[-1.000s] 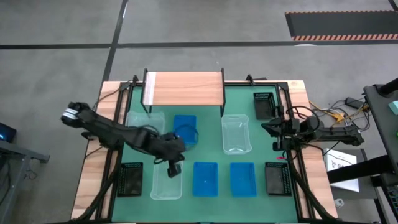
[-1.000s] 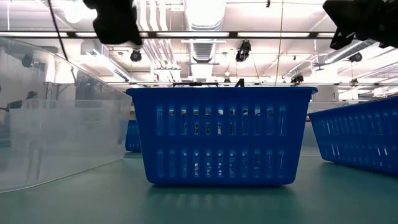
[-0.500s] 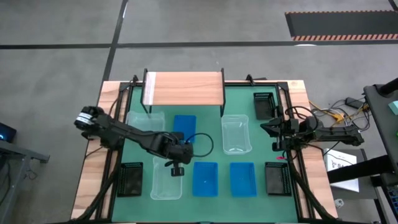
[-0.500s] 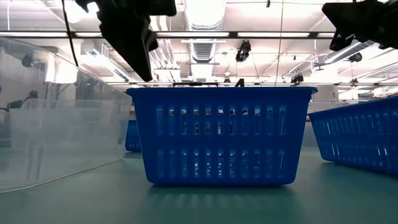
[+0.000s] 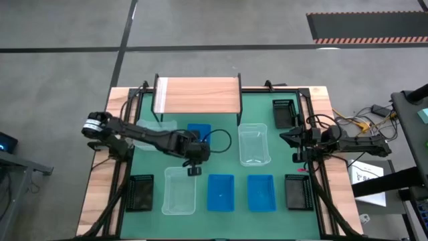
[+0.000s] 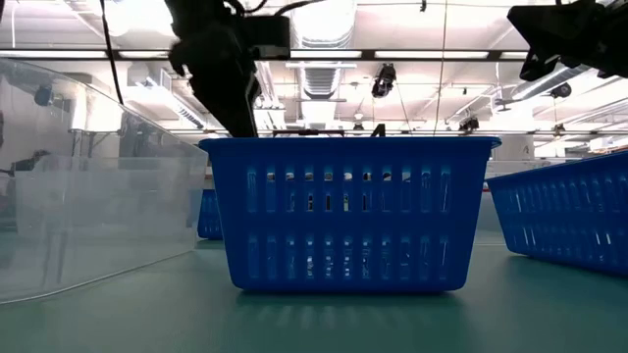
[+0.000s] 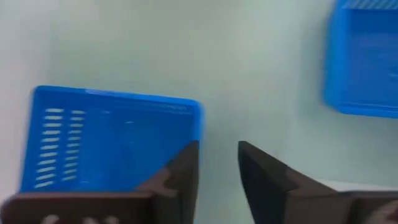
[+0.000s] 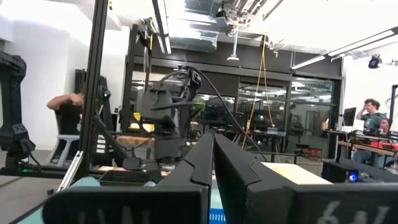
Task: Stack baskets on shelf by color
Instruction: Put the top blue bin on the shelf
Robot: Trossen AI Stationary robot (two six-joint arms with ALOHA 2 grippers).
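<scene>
The open fingers of my left gripper line up with the near rim (image 7: 199,127) of the far blue basket (image 5: 198,127), so I should keep lowering them until they straddle that rim, then close them.
My left gripper (image 5: 194,170) hangs over the green mat between the far blue basket (image 5: 198,132), the near clear basket (image 5: 179,191) and the middle blue basket (image 5: 221,193). Its fingers point down with a narrow gap (image 7: 217,169) and nothing between them. In the low view it (image 6: 240,116) stands above the left rim of the blue basket (image 6: 345,214). A third blue basket (image 5: 261,193) sits to the right. The shelf (image 5: 197,95) stands at the far edge. My right gripper (image 8: 214,163) waits shut at the table's right edge (image 5: 294,143).
Two more clear baskets (image 5: 253,144) (image 5: 148,126) lie on the mat. Black mesh baskets sit at the far right (image 5: 283,114), near left (image 5: 140,194) and near right (image 5: 299,194). People show in the room beyond the table.
My left gripper has moved from above the near clear basket toward the table's right and far edge, and now hangs over the bare mat. In the low view it has come down closer to the blue basket's left rim. No basket has moved.
</scene>
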